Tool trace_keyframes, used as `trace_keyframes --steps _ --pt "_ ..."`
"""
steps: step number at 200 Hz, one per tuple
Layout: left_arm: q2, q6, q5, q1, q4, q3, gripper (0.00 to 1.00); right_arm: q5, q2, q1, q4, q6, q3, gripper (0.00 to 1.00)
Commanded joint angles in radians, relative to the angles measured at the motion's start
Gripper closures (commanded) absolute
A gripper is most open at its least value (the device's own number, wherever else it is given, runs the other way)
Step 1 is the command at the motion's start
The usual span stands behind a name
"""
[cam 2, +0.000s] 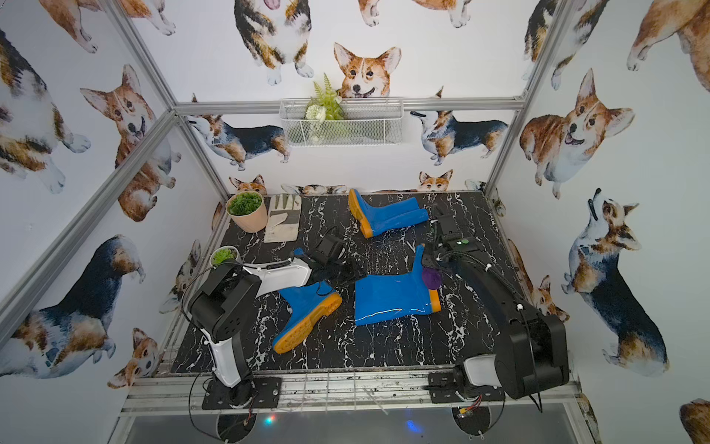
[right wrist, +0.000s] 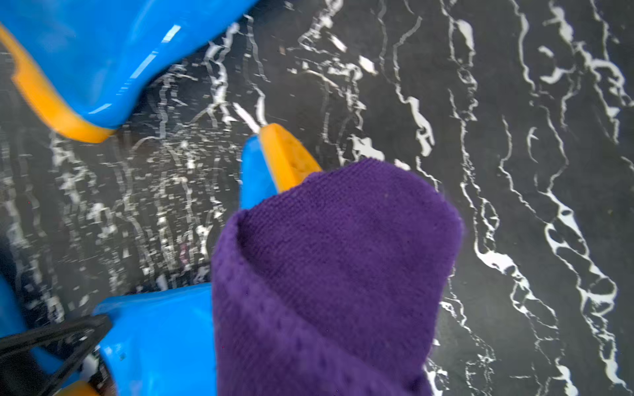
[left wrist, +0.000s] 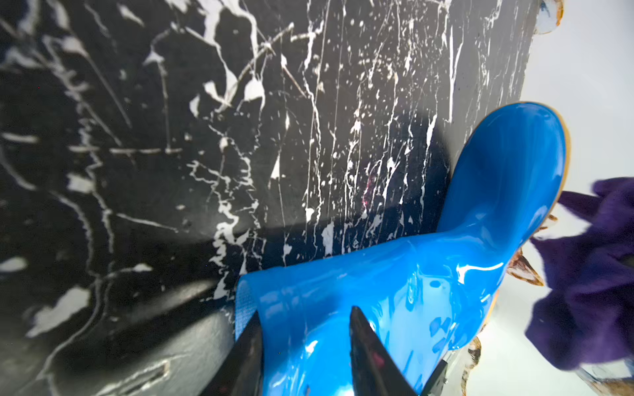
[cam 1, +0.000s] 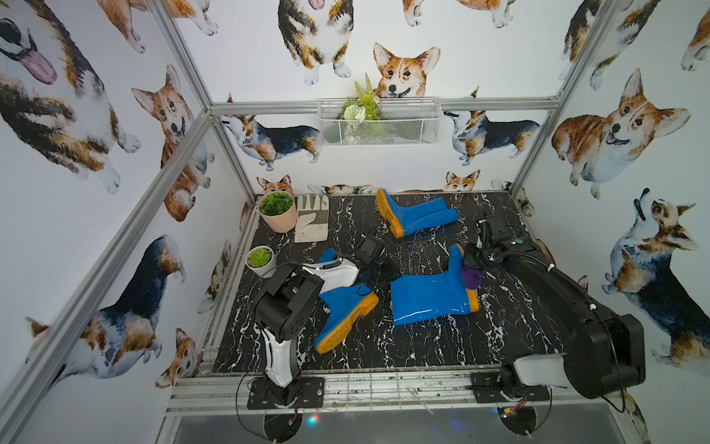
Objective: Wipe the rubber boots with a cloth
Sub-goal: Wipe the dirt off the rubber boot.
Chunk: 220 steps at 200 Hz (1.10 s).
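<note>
Next, my right gripper sweeps the purple cloth back across the ankle onto the boot's shaft (cam 1: 415,296), because the cloth hangs past the middle boot's sole (cam 1: 473,300) over the floor.
Three glossy blue rubber boots with orange soles lie on the black marbled floor in both top views: one at the back (cam 1: 417,215), one in the middle (cam 1: 430,298), one at the front left (cam 1: 345,313). My left gripper (cam 1: 385,273) is open at the middle boot's shaft rim; in the left wrist view its fingers (left wrist: 368,346) straddle the blue wall (left wrist: 394,281). My right gripper (cam 1: 471,265) is shut on the purple cloth (cam 1: 472,277), which rests against that boot's sole. The cloth (right wrist: 336,274) hides the right jaws in the right wrist view.
A pink pot with a green plant (cam 1: 277,211) and a pale work glove (cam 1: 312,219) sit at the back left. A small white pot (cam 1: 260,259) stands by the left wall. A wire basket (cam 1: 378,121) hangs on the back wall.
</note>
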Motion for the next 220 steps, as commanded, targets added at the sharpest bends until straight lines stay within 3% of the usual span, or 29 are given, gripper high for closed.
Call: trace_keyframes --steps 1,36,84,136,185,220 --pt "-0.012 -0.053 0.06 0.0 0.091 -0.036 0.63 0.038 -0.029 0.063 -0.037 0.017 0.022 1.0" --pt "-0.005 -0.128 0.147 -0.001 0.257 -0.08 0.72 0.006 -0.03 0.203 0.001 0.106 -0.011 1.0" --pt "-0.004 -0.17 0.185 0.0 0.353 -0.088 1.0 -0.035 0.062 0.346 0.069 0.176 0.0 1.0" --pt "-0.024 -0.21 0.19 0.002 0.406 -0.115 1.0 -0.083 0.219 0.49 0.189 0.192 0.095 1.0" --pt "-0.055 -0.256 0.219 0.021 0.46 -0.149 1.0 -0.172 0.414 0.475 0.327 0.215 0.083 1.0" --pt "-0.107 -0.186 0.222 0.058 0.354 -0.156 1.0 -0.14 0.401 0.297 0.258 0.236 -0.039 1.0"
